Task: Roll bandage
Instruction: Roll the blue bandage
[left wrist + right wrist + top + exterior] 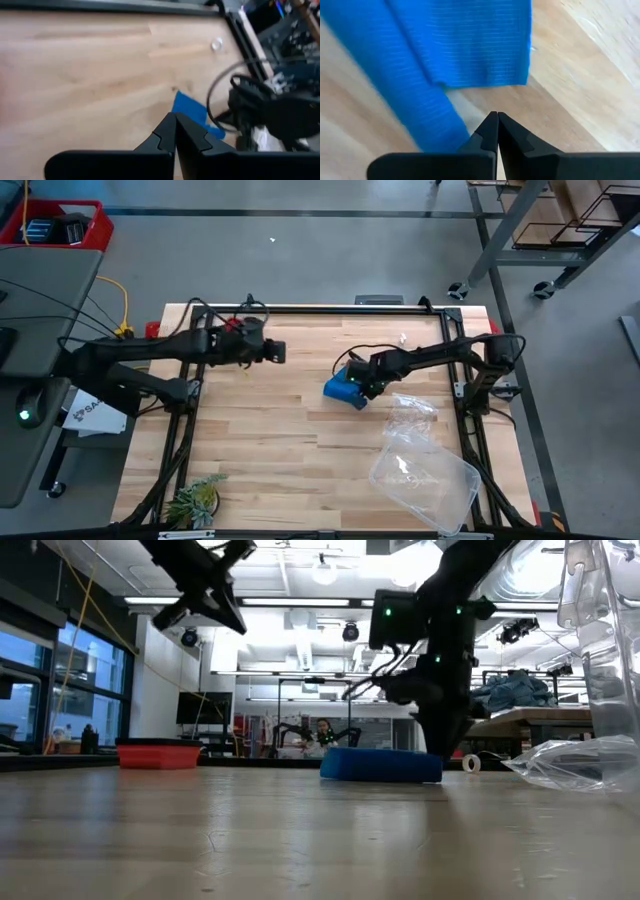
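Observation:
The narrow part of the bandage (342, 393) lies at a slant, so the robot's right gripper should straighten the bandage and spread its flap (480, 45) flat as the left gripper moves in close.
The bright blue bandage (342, 390) lies on the wooden table right of centre as a short roll with a loose end (380, 765). In the right wrist view a wide loose end comes off a narrower roll (427, 117) that lies slantwise on the wood. My right gripper (366, 386) is shut and low at the bandage's right side, its tips (496, 120) over bare wood just short of the loose end's edge. My left gripper (277, 352) is shut and empty, raised high above the table (215, 595) to the left of the bandage (192, 110). My right gripper's shut fingers (480, 137) point down at the table beside the narrow blue roll (447, 132). I cannot tell whether they touch the wood.
A crumpled clear plastic bag (410, 415) and a clear plastic container (425, 472) lie at the near right. A small white ring (403, 338) lies far right. A small red tray (158, 753) stands at the far left, a green plant (195, 500) at the near left corner.

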